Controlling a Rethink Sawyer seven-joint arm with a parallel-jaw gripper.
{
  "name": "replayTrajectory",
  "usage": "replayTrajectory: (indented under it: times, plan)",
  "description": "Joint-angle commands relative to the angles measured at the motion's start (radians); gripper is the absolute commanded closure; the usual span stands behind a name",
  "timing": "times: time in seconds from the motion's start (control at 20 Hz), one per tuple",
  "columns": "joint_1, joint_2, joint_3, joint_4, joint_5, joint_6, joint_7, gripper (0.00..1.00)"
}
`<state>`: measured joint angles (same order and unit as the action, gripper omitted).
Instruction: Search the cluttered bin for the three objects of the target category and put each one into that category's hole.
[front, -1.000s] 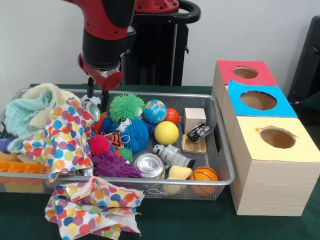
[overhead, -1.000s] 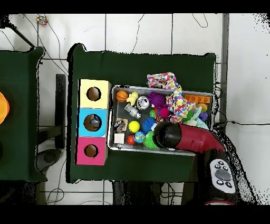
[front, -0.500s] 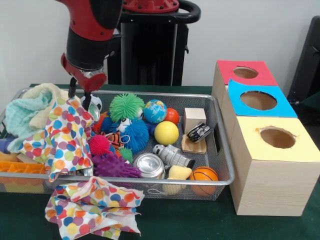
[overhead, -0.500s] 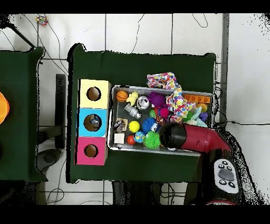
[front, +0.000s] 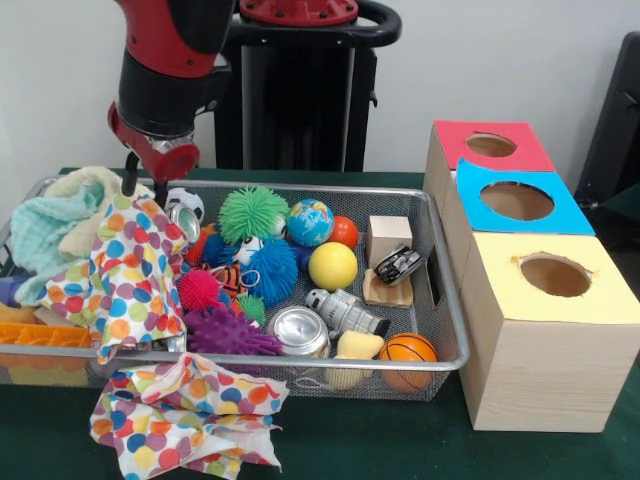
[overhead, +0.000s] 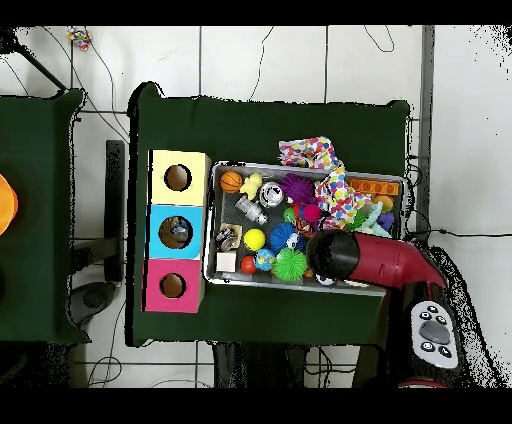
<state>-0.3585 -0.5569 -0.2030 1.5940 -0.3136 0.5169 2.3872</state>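
Note:
I should expect more things hidden under the polka-dot cloth (front: 132, 276) when I pull it aside, because it lies in raised humps (front: 140, 235) over the crowded bin.
The cluttered bin (front: 447, 300) is a silver wire-mesh basket full of toys; it also shows in the overhead view (overhead: 212, 270). It holds a green spiky ball (front: 253, 213), a globe ball (front: 310, 222), a yellow ball (front: 333, 266), a small basketball (front: 408, 349), a blue spiky ball (front: 272, 270) and a silver can (front: 300, 330). My gripper (front: 145, 188) is open and empty, hanging just above the back left of the bin, over a polka-dot cloth (front: 130, 270). In the overhead view the arm's head (overhead: 336, 253) hides it. The blue-topped box's hole (front: 517, 201) is to the right.
A red-topped box (front: 490, 145) and a yellow-topped box (front: 555, 275) flank the blue one. A second polka-dot cloth (front: 185, 415) lies on the table in front of the bin. Pale green and cream towels (front: 60, 215) lie at the bin's left end, with an orange piece (front: 40, 335).
The arm has moved to the picture's left in the front view, from above the silver can beside the polka-dot cloth to above the cloth. The gripper stays open and empty.

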Motion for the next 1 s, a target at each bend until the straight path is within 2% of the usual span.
replayTrajectory:
  times: [0.05, 0.8, 0.95, 1.0]
  plan:
    - [-0.033, -0.002, 0.058, -0.034, -0.007, 0.000, -0.011, 0.00]
    - [-0.065, 0.018, 0.112, -0.022, 0.019, -0.006, -0.014, 0.00]
    - [-0.075, 0.019, 0.129, 0.011, 0.045, -0.005, 0.006, 0.00]
    - [-0.079, 0.015, 0.140, 0.036, 0.074, 0.020, 0.023, 0.00]
